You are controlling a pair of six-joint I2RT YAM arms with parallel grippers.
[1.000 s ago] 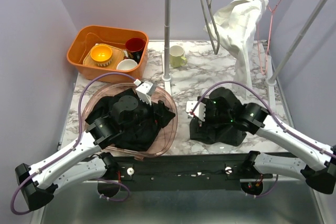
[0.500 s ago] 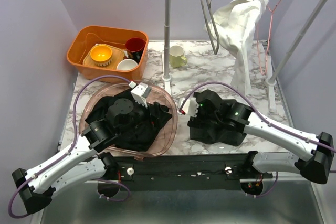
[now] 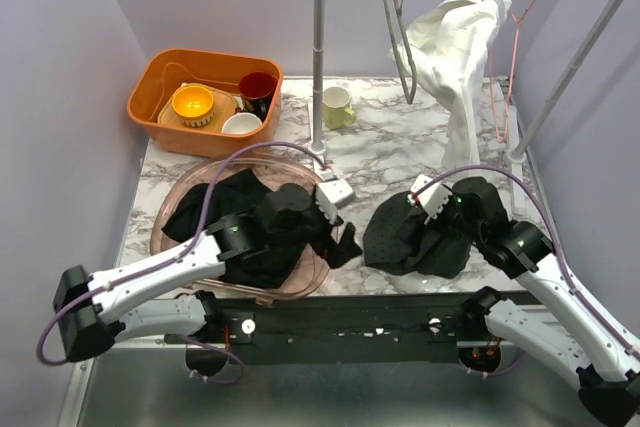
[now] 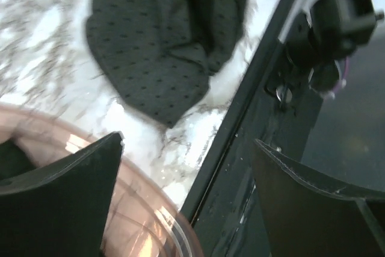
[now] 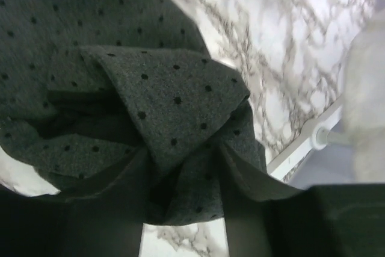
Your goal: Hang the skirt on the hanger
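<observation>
The skirt (image 3: 393, 234) lies bunched up in limp folds (image 3: 436, 250). The cloth will spread out and sag between my grippers when I lift both sides.
The skirt (image 3: 405, 237) is a dark grey dotted heap on the marble table, right of centre. It also shows in the left wrist view (image 4: 156, 46) and the right wrist view (image 5: 162, 100). My right gripper (image 3: 447, 219) sits on the heap's right side. In its wrist view the right gripper (image 5: 180, 203) is shut on a fold of the skirt. My left gripper (image 3: 340, 232) is open and empty over the basin's right rim, left of the skirt; its wrist view shows the left gripper (image 4: 186, 209) wide apart. A grey hanger (image 3: 400, 37) and a pink hanger (image 3: 510, 57) hang on the rail.
A pink translucent basin (image 3: 170, 209) holds black clothes at front left. An orange bin (image 3: 150, 87) with bowls and cups stands at back left. A pale mug (image 3: 338, 105) stands by the rack pole (image 3: 319, 67). A white garment (image 3: 455, 42) hangs on the rail.
My left arm swung right, from over the basin's middle to its right rim. My right gripper moved right across the skirt and now grips a fold; the heap shifted slightly.
</observation>
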